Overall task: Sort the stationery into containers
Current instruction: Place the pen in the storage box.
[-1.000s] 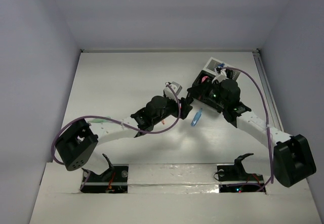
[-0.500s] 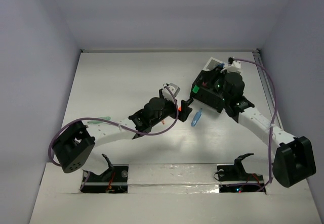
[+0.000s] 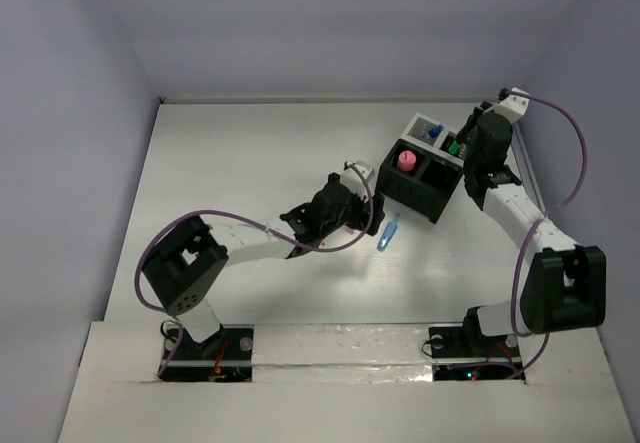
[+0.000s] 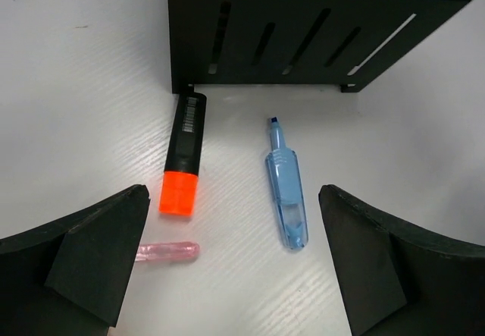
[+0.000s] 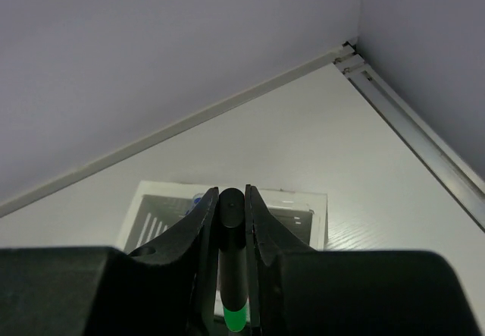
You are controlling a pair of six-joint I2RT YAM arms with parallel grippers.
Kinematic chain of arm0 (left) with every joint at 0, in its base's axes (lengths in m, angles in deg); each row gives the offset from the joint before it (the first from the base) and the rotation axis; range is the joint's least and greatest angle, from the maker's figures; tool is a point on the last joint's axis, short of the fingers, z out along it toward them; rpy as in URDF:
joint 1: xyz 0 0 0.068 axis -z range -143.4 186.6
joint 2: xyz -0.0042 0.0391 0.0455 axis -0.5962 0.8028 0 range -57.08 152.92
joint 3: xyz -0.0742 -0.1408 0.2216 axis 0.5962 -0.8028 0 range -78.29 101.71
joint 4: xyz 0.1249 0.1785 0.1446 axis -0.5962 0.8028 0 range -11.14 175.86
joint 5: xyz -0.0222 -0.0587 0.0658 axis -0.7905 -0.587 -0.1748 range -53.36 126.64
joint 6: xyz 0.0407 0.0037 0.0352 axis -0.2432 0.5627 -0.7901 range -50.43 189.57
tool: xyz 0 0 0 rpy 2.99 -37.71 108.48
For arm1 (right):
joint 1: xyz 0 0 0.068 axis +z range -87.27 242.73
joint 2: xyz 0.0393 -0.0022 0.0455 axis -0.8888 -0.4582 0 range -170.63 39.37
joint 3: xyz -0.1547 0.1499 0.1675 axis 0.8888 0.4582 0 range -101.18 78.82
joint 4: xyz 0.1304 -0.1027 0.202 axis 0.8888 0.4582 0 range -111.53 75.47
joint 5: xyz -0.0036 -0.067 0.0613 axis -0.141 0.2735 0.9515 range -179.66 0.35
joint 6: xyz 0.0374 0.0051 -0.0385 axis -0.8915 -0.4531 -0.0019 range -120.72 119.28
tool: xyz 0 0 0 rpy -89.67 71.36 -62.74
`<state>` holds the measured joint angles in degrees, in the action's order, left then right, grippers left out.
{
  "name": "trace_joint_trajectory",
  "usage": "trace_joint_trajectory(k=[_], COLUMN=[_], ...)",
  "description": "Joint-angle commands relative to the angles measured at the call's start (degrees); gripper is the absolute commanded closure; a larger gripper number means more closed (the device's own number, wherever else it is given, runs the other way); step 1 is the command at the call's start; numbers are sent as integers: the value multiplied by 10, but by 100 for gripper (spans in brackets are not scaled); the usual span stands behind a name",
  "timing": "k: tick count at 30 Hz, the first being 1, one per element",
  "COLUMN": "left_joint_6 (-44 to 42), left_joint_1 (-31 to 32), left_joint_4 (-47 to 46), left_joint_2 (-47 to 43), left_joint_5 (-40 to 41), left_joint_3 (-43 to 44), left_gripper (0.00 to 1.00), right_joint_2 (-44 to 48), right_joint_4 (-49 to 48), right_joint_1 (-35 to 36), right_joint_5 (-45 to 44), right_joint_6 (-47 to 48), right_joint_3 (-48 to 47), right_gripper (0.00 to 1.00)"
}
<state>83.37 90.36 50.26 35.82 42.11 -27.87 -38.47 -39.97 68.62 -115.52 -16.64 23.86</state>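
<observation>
I should pass the orange-capped black marker [image 4: 184, 152] from my left gripper to my right gripper, because the white box [image 3: 426, 131] is far past my left gripper and under my right gripper.
My left gripper [image 4: 233, 226] is open and hovers low over the table in front of the black compartment box [image 4: 303, 25]. Between its fingers lie a black marker with an orange cap [image 4: 184, 158], a blue pen [image 4: 286, 192] and a small pink pen [image 4: 168, 252]. My right gripper [image 5: 231, 199] is shut on a black marker with a green end [image 5: 236, 319], held above the white box [image 5: 151, 192]. In the top view the green marker [image 3: 453, 148] is between the white box [image 3: 420, 123] and the black box [image 3: 425, 188], which holds a pink round-topped piece [image 3: 406, 159].
A blue-capped bottle [image 3: 434, 132] sits in the white box. The blue pen [image 3: 388, 232] lies just right of my left gripper [image 3: 360, 218]. The enclosure walls stand close behind and to the right of the boxes, with a rail [image 5: 417, 116] along the right wall.
My right arm has swung from over the black box to the far right and now holds the green marker by the white box. My left gripper has shifted right toward the pens.
</observation>
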Motion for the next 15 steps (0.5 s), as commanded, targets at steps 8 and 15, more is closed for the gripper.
trace_joint_trajectory(k=[8, 15], left_joint_6=[-43, -68], left_joint_1=[-24, -30], left_joint_4=[45, 57], left_joint_2=[91, 124], left_joint_5=[16, 11], left_joint_3=[96, 119], left_gripper=[9, 10], right_joint_2=[-86, -104], right_joint_4=[-31, -49], right_joint_1=[-17, -17], right_joint_5=[-48, -59], right_joint_6=[53, 50], right_joint_3=[-59, -56], right_gripper=[100, 99])
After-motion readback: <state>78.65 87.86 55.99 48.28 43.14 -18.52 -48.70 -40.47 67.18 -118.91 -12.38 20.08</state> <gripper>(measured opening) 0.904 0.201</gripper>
